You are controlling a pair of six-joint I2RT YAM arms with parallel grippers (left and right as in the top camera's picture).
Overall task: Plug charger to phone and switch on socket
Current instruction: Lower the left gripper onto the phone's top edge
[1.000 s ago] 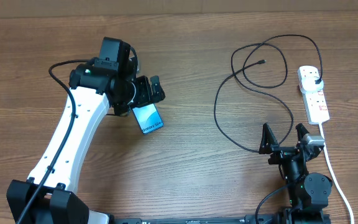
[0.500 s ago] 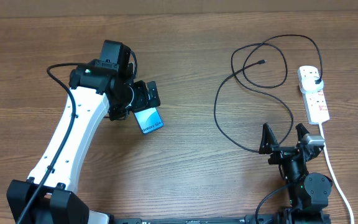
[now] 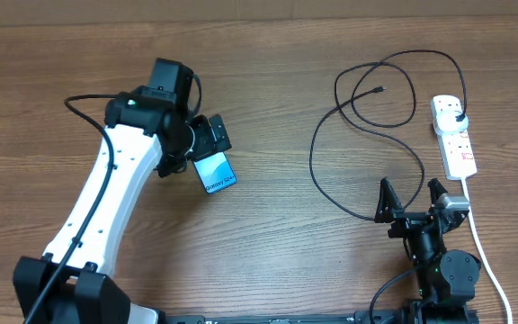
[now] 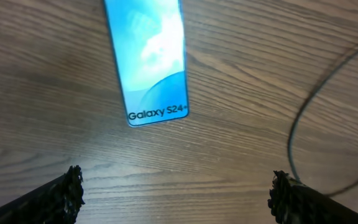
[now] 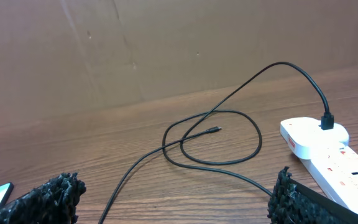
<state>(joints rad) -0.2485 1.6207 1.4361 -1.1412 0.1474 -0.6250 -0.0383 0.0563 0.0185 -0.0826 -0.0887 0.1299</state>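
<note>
I should shift my left gripper toward the phone's middle (image 3: 211,163) and lower its open fingers astride that before closing, as the phone's lettered end (image 4: 158,113) lies ahead of them.
The phone (image 3: 214,171) lies flat on the wooden table, teal screen up, and it fills the top of the left wrist view (image 4: 151,62). My left gripper (image 3: 209,137) hovers over the phone's far end, open and empty (image 4: 176,190). The charger, a thin black cable (image 3: 367,126), loops at the right; its tip (image 3: 380,90) lies free on the table and its plug (image 3: 458,115) sits in the white socket strip (image 3: 454,139). My right gripper (image 3: 412,196) is open and empty near the front edge, beside a cable loop (image 5: 216,134). The strip also shows in the right wrist view (image 5: 319,149).
The strip's thick white cord (image 3: 484,252) runs down the right side past the right arm. A brown cardboard wall (image 5: 166,50) stands behind the table. A stretch of black cable (image 4: 300,124) shows right of the phone in the left wrist view.
My left gripper has shifted slightly left and turned above the phone's far end. The phone, the cable, the strip and the right arm have not moved.
</note>
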